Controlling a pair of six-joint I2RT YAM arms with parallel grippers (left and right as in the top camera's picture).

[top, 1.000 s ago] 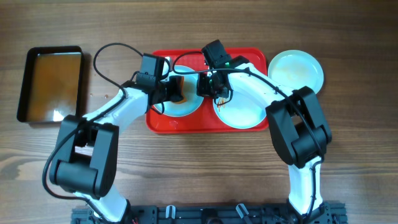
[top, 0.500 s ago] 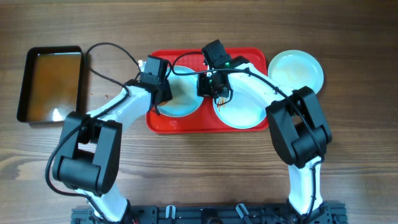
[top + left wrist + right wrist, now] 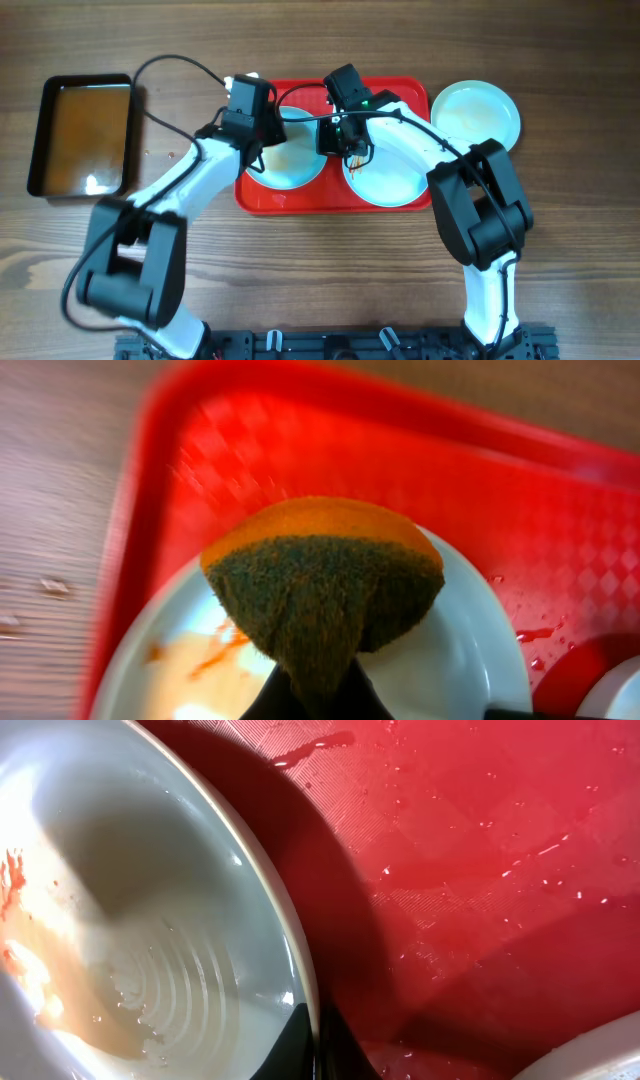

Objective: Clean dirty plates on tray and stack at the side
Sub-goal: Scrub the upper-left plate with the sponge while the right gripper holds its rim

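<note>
Next, my left gripper lowers the raised sponge and wipes the orange sauce [image 3: 219, 654] that is smeared on the plate [image 3: 281, 163] beneath it, before my right gripper lifts the plate.
A red tray [image 3: 335, 197] holds two dirty white plates. My left gripper [image 3: 268, 135] is shut on an orange and dark green sponge [image 3: 320, 590] and holds it over the far left part of the left plate [image 3: 295, 165]. That plate [image 3: 450, 660] carries orange sauce smears. My right gripper [image 3: 345, 145] is shut on the right rim of the left plate. In the right wrist view the rim sits between the fingers [image 3: 318, 1050], and the plate [image 3: 150, 920] shows orange residue and water. A clean plate [image 3: 478, 110] lies on the table to the right of the tray.
A black rectangular tray [image 3: 36, 140] with brown liquid stands at the far left of the wooden table. The red tray's floor [image 3: 480, 870] is wet with droplets. Cables loop above both arms.
My left gripper has carried the sponge from the middle of the left plate up and left, toward the plate's far left edge. The right gripper has stayed in place.
</note>
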